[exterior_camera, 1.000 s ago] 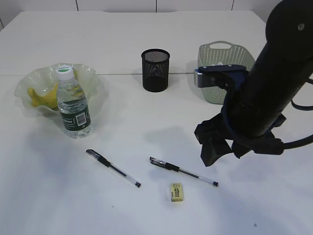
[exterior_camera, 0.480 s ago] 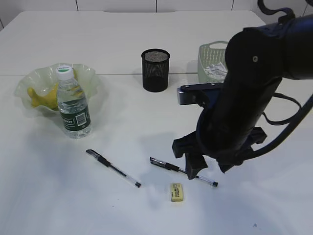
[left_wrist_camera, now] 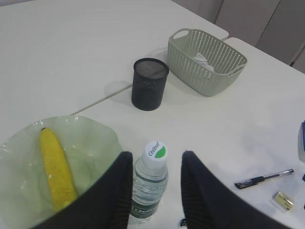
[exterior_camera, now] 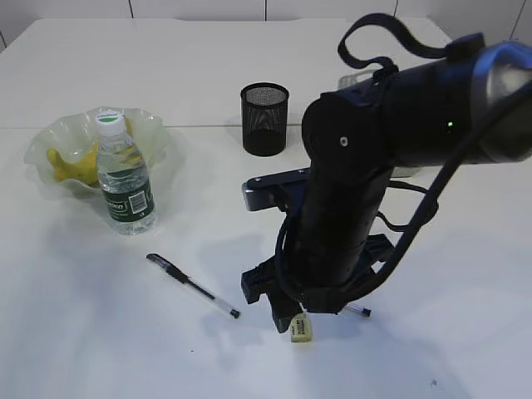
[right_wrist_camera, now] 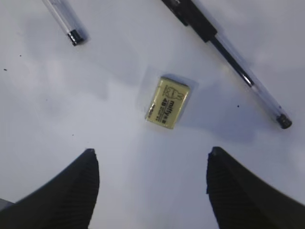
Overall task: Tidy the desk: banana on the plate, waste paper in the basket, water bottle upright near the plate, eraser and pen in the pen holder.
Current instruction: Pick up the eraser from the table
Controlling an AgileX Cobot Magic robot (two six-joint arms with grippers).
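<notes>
I should move forward, because the yellow eraser (right_wrist_camera: 167,102) lies beyond my right gripper's open fingers, and lower them astride the eraser's long sides (exterior_camera: 301,328) before I close them.
My right gripper (right_wrist_camera: 152,151) hangs open just above the table, short of the yellow eraser (right_wrist_camera: 167,102), which also peeks out under the arm (exterior_camera: 301,327). One pen (right_wrist_camera: 224,52) lies beyond the eraser, a second pen (exterior_camera: 193,285) to its left. The water bottle (exterior_camera: 125,179) stands upright beside the green plate (exterior_camera: 50,137), which holds the banana (exterior_camera: 71,166). My left gripper (left_wrist_camera: 157,154) is open and empty, looking down on the bottle (left_wrist_camera: 150,186) from well above. Waste paper (left_wrist_camera: 201,59) lies in the basket (left_wrist_camera: 207,62). The black mesh pen holder (exterior_camera: 264,118) stands upright.
My right arm (exterior_camera: 341,216) fills the middle of the exterior view, covering most of the basket and the nearer pen. The table's far edge runs behind the basket (left_wrist_camera: 224,36).
My right arm has swung left from in front of the basket and come down over the eraser, still open. The left gripper and all the objects have stayed put.
</notes>
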